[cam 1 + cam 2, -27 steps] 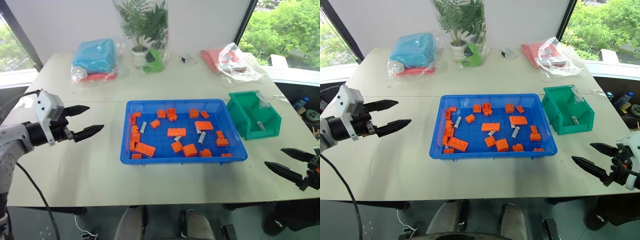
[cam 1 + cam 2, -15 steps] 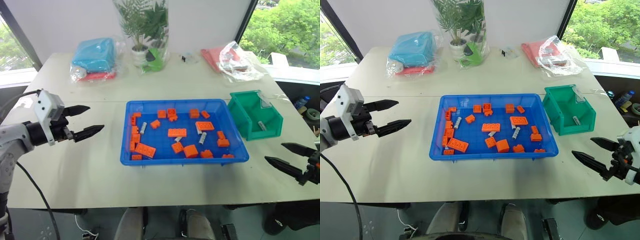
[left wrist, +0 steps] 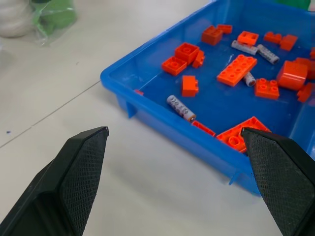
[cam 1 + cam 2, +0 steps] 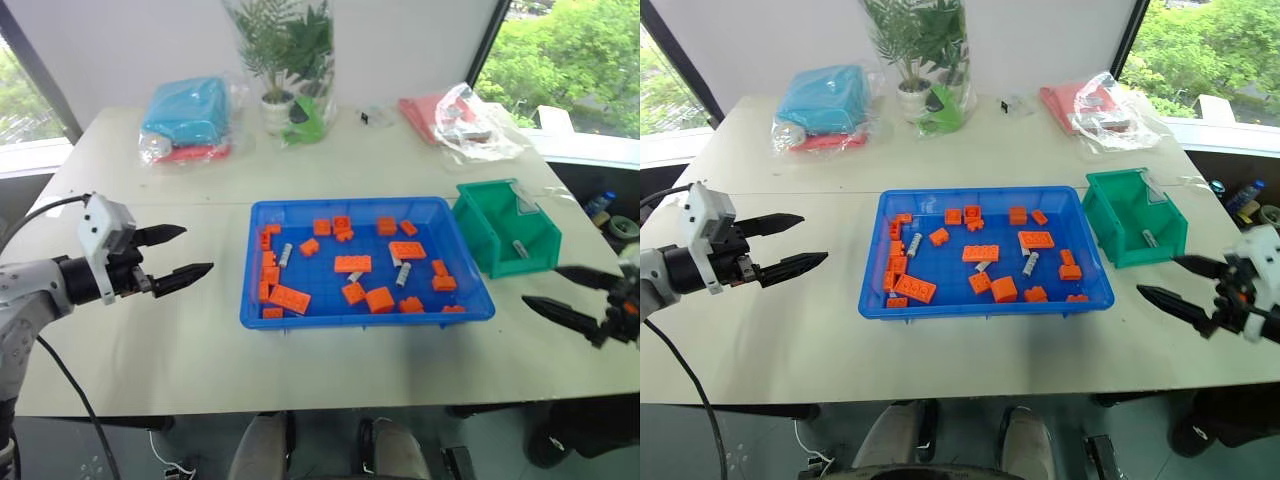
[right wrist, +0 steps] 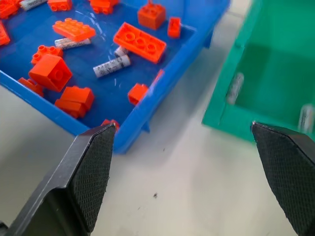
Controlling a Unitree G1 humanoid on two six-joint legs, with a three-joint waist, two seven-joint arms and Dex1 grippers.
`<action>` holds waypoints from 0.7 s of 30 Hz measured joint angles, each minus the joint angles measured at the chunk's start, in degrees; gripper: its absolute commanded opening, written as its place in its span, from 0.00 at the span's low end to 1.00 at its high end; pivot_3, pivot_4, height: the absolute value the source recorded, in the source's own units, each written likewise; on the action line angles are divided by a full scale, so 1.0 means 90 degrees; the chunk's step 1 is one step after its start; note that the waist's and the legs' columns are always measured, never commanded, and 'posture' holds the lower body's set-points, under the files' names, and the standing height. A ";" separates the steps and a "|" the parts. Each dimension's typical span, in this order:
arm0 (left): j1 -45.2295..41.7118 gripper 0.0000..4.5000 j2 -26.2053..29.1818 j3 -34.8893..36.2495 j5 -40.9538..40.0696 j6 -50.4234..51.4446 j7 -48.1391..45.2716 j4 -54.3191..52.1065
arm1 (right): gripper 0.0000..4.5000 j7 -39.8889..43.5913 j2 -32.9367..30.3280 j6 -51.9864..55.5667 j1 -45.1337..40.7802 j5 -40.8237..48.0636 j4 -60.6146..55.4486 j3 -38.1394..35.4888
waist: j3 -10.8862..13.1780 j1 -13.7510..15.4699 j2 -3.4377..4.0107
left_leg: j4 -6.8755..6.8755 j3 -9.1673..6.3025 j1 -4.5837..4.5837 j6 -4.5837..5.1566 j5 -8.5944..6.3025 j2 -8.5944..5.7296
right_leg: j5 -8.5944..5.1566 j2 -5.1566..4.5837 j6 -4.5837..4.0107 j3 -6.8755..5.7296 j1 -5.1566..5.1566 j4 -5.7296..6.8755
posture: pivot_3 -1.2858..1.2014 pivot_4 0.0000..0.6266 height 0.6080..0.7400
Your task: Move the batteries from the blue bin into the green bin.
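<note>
My left gripper is outside the blue bin (image 4: 325, 290), so my right gripper should keep going to the uncovered battery (image 4: 286, 255) beside the orange brick row and close on its ends.
The blue bin (image 4: 345, 204) lies at the table's middle, holding orange bricks and several small grey batteries, such as one battery (image 4: 286, 254) near its left wall and another battery (image 4: 404, 275) right of centre. To its right stands the green bin (image 4: 505, 262) with a battery (image 4: 519, 249) inside. My left gripper (image 4: 198, 250) hovers open and empty left of the blue bin; the left wrist view shows that gripper (image 3: 173, 132) facing a battery (image 3: 180, 107). My right gripper (image 4: 540, 285) is open and empty in front of the green bin (image 5: 275, 64).
Orange bricks (image 4: 353, 265) lie scattered among the batteries. At the table's back stand a wrapped plant (image 4: 290, 60), a light-blue bagged bundle (image 4: 190, 115) and a pink item in clear plastic (image 4: 460, 118). The table's right edge (image 4: 610, 290) runs beside my right gripper.
My right gripper has moved away from the table's front edge to just in front of the green bin. The left gripper has sunk slightly. Both stay open.
</note>
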 measured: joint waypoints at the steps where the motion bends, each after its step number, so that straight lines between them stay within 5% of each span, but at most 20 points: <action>1: -0.0023 1.00 0.0020 0.0013 -0.0042 0.0026 -0.0058 -0.0027 | 0.99 0.0048 -0.0076 -0.0040 -0.0645 -0.0014 0.0061 0.0463 | 0.0003 -0.0070 0.0003 | 0.0001 -0.0004 0.0001 0.0000 0.0000 0.0006 | 0.0009 0.0002 -0.0008 -0.0011 0.0001 -0.0008 | 0.52 0.24 0.48; 5: -0.0148 1.00 0.0178 -0.0031 -0.0168 0.0121 -0.0294 -0.0156 | 0.99 0.0143 0.0071 -0.0042 -0.2913 -0.0118 0.0163 0.2151 | 0.0013 -0.0202 0.0007 | -0.0002 -0.0015 -0.0012 0.0000 0.0000 0.0008 | 0.0026 -0.0006 -0.0026 -0.0050 -0.0036 -0.0003 | 0.52 0.24 0.48; 9: -0.0292 1.00 0.0348 -0.0034 -0.0180 0.0168 -0.0442 -0.0173 | 0.99 0.0031 0.1311 0.0039 -0.4835 -0.0570 0.0543 0.3905 | -0.0005 -0.0284 -0.0048 | 0.0007 -0.0001 -0.0014 -0.0005 0.0006 0.0006 | 0.0043 -0.0028 -0.0016 -0.0078 -0.0092 0.0094 | 0.52 0.24 0.48; 15: 0.0150 1.00 0.0422 0.0208 -0.0240 0.0278 -0.0503 -0.0444 | 0.99 -0.0176 0.2913 -0.0237 -0.5748 -0.1561 0.1748 0.5623 | -0.0017 -0.0287 -0.0077 | 0.0004 0.0026 -0.0011 -0.0011 0.0006 0.0002 | 0.0068 -0.0005 -0.0008 -0.0087 -0.0104 0.0134 | 0.52 0.24 0.48; 21: 0.0821 1.00 0.0470 0.0832 -0.0413 0.0490 -0.0513 -0.0902 | 0.99 -0.0517 0.4117 -0.0841 -0.6282 -0.2339 0.3522 0.6094 | -0.0001 -0.0298 -0.0067 | 0.0015 0.0040 -0.0003 -0.0064 0.0016 0.0034 | 0.0068 0.0010 -0.0020 -0.0085 -0.0108 0.0130 | 0.52 0.24 0.48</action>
